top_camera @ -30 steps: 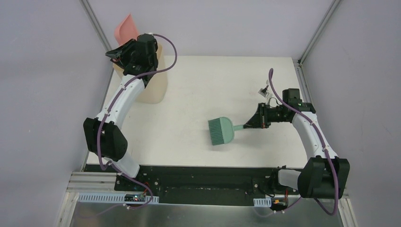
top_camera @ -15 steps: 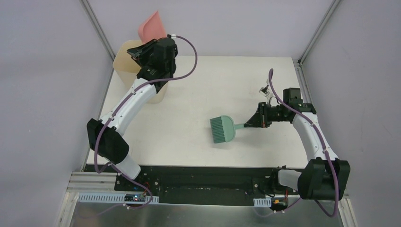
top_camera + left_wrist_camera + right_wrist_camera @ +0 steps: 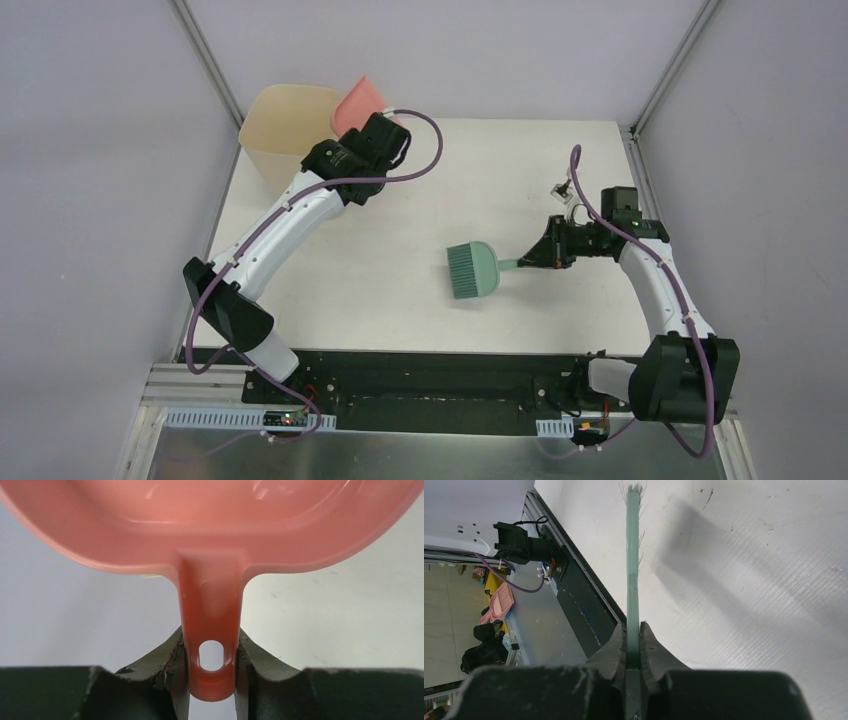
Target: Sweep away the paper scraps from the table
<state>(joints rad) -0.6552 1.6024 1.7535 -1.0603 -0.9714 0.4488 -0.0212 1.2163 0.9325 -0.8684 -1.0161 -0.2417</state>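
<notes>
The pink dustpan (image 3: 212, 510) is empty and the table (image 3: 430, 225) beside the teal hand brush is clear, so the robot's left gripper should continue to go there until the dustpan rests, and then let go.
No paper scraps show on the white table (image 3: 420, 190) in any view. My left gripper (image 3: 377, 127) is shut on the handle (image 3: 210, 630) of the pink dustpan (image 3: 357, 100), held in the air at the right rim of the cream bin. The part of the pan (image 3: 210, 515) seen in the left wrist view holds nothing. My right gripper (image 3: 538, 257) is shut on the handle (image 3: 632, 580) of the teal hand brush (image 3: 472, 271). The brush head lies flat over the table's middle, bristles to the left.
The tall cream bin (image 3: 283, 118) stands at the table's back left corner. A small white clip with a wire (image 3: 558, 190) is part of my right wrist. The black front rail (image 3: 420, 365) runs along the near edge. Metal frame posts stand at both back corners.
My left arm has swung right and down with the dustpan, from over the bin to its right rim. The brush has shifted slightly to the right.
</notes>
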